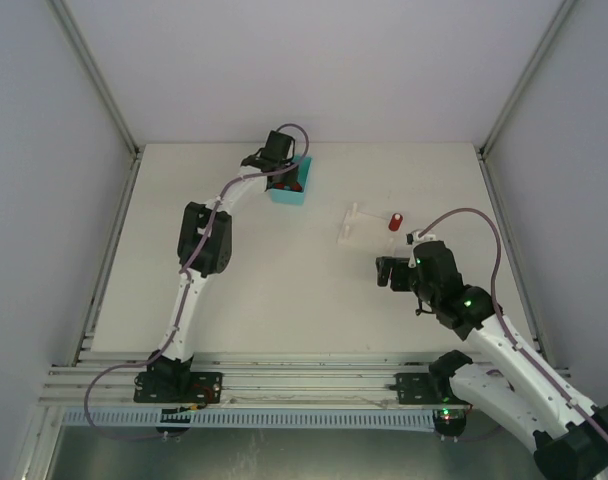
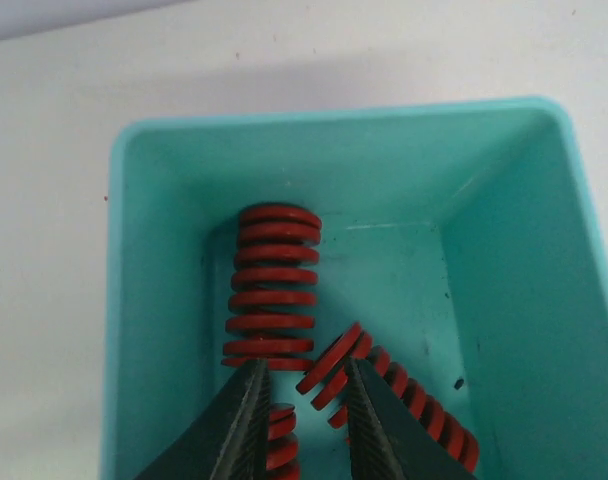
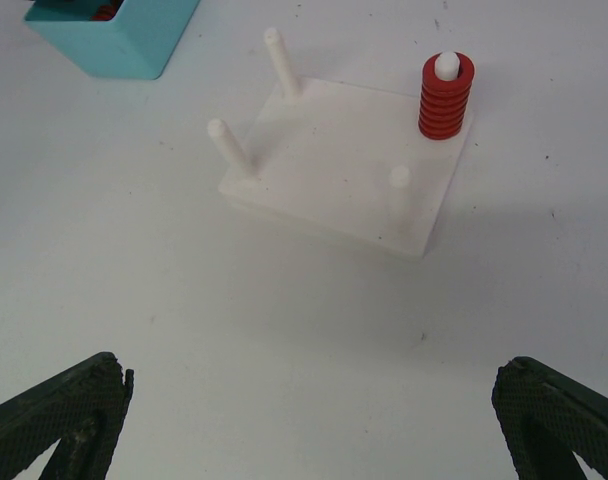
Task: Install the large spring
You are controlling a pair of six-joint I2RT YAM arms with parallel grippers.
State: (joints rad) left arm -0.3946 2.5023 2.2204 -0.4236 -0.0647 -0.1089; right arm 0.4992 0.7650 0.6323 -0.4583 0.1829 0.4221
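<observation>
Next, I lift away, open wider and take hold of the spring [image 2: 274, 283] in the far corner, because the gap between my left gripper's fingers is too narrow for a spring.
Three large red springs lie in a teal bin [image 2: 154, 260]: one along the left wall [image 2: 272, 285], one slanting at the right [image 2: 414, 405], one low under my left finger [image 2: 279, 440]. My left gripper [image 2: 302, 372] is above the bin, open, with nothing between its fingers. In the top view the left gripper [image 1: 282, 172] is over the bin [image 1: 292, 194]. A white peg plate [image 3: 344, 170] carries one red spring [image 3: 446, 96] on its far right peg. My right gripper [image 3: 312, 375] is wide open and empty, hovering near the plate's front.
Three bare pegs stand on the plate: far left [image 3: 282, 60], near left [image 3: 227, 145], near right [image 3: 399, 190]. The plate [image 1: 369, 228] lies right of centre on the table, the bin at the back centre. Enclosure walls stand on three sides.
</observation>
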